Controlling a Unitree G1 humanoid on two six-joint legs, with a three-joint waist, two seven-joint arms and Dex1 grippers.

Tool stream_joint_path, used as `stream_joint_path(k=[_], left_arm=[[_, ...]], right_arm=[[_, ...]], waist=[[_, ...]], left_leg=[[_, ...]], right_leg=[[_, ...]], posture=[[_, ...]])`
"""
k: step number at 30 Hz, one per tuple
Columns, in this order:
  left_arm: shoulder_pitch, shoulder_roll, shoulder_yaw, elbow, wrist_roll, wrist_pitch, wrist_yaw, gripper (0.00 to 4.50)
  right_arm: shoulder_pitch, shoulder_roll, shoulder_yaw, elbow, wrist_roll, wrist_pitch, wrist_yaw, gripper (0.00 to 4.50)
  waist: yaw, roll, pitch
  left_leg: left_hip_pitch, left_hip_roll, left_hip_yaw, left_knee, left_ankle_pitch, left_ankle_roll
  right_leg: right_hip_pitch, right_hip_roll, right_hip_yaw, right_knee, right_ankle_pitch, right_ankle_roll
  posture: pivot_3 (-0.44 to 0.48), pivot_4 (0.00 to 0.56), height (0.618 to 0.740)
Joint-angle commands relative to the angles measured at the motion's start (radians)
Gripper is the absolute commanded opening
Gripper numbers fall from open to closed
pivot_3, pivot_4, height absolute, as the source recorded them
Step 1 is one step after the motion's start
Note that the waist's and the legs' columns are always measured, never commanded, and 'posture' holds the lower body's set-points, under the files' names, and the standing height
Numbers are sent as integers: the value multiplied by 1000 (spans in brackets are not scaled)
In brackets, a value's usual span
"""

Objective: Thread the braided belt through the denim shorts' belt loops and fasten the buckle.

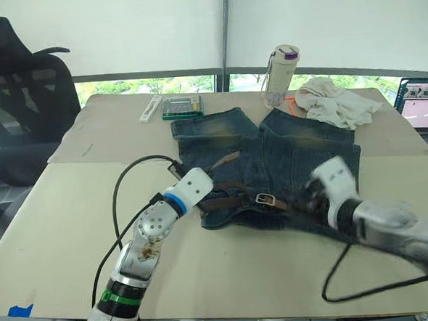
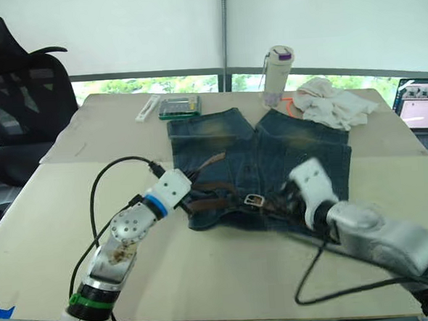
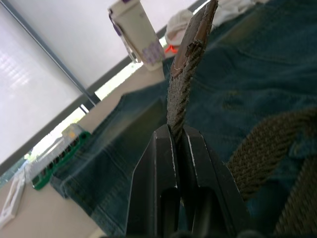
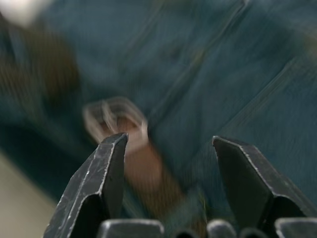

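Observation:
The silver buckle's frame (image 1: 265, 199) is open and the braided belt bends loosely. The belt's loose end will slip through and fold back when I pull.
The denim shorts (image 1: 272, 153) lie flat in the middle of the table, waistband toward me. The braided belt (image 1: 234, 200) runs along the waistband, with its silver buckle (image 1: 265, 199) near the middle. My left gripper (image 3: 178, 133) is shut on the belt's free end, whose tip (image 1: 225, 160) sticks up above the left side of the shorts. My right gripper (image 4: 168, 144) hovers open just right of the buckle (image 4: 115, 116), over the strap, with nothing between its fingers. I cannot make out the belt loops.
A white bottle (image 1: 282, 73) and a crumpled white cloth (image 1: 335, 102) sit behind the shorts. A green box (image 1: 181, 106) and a white bar (image 1: 150, 107) lie at the back left. A laptop (image 1: 423, 104) stands far right, and a black chair (image 1: 18, 107) far left.

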Motion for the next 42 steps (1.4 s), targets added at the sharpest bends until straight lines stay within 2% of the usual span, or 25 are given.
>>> stream_joint_path(k=[1, 9, 13, 18, 31, 34, 40, 41, 42], left_arm=[[10, -1, 22, -12, -50, -8, -28, 0], [34, 31, 16, 8, -81, -38, -91, 0], [31, 54, 24, 54, -100, -47, -130, 0], [22, 68, 27, 79, -107, -73, -146, 0], [-4, 54, 17, 14, -128, -41, -185, 0], [-10, 56, 11, 3, -128, -36, -193, 0], [-37, 47, 8, 5, -130, -8, -195, 0], [-46, 46, 3, 3, -126, 3, -196, 0], [-57, 45, -5, 3, -117, 15, -195, 0]], right_arm=[[-1, 9, 49, -9, -207, -81, 112, 3083], [-10, 150, 21, 45, -387, -76, 182, 3083], [0, 189, -28, 17, -387, -58, 245, 3083], [21, 225, -148, -34, -307, -4, 307, 3083], [17, 315, -93, 103, -553, -40, 311, 3083], [23, 330, -101, 114, -581, -50, 315, 2294], [38, 358, -170, 51, -571, -10, 313, 218], [42, 369, -193, 41, -566, -6, 304, 16], [47, 384, -218, 32, -561, -9, 293, 16]], waist=[[1, 0, 0], [11, 0, 0], [15, 0, 0], [22, 0, 0], [22, 0, 0], [23, 0, 0], [23, 0, 0], [24, 0, 0], [24, 0, 0]], left_leg=[[0, 0, 0, 0, 0, 0], [1, 0, 0, 2, 0, 0], [1, -1, 0, 2, 0, 0], [1, -1, 0, 2, 0, 0], [2, -1, 0, 2, 0, 0], [2, -1, 0, 2, 0, 0], [3, -1, 0, 2, 0, 0], [3, -1, 0, 2, 0, 0], [3, -1, -1, 2, 0, 0]], right_leg=[[0, 0, 0, 0, 0, 0], [1, 0, 0, 2, 0, 0], [1, 0, 0, 2, 0, 0], [1, 0, 0, 3, 0, 0], [2, 0, 0, 3, 0, 0], [3, 0, 0, 3, 0, 0], [4, 0, 0, 3, 0, 0], [4, 0, -1, 3, 0, 0], [4, 0, -1, 3, 0, 0]], posture=[[0, 150, 740], [0, 150, 740], [0, 150, 740], [0, 150, 740], [0, 150, 740], [0, 150, 740], [0, 150, 740], [0, 150, 740], [0, 150, 740]])
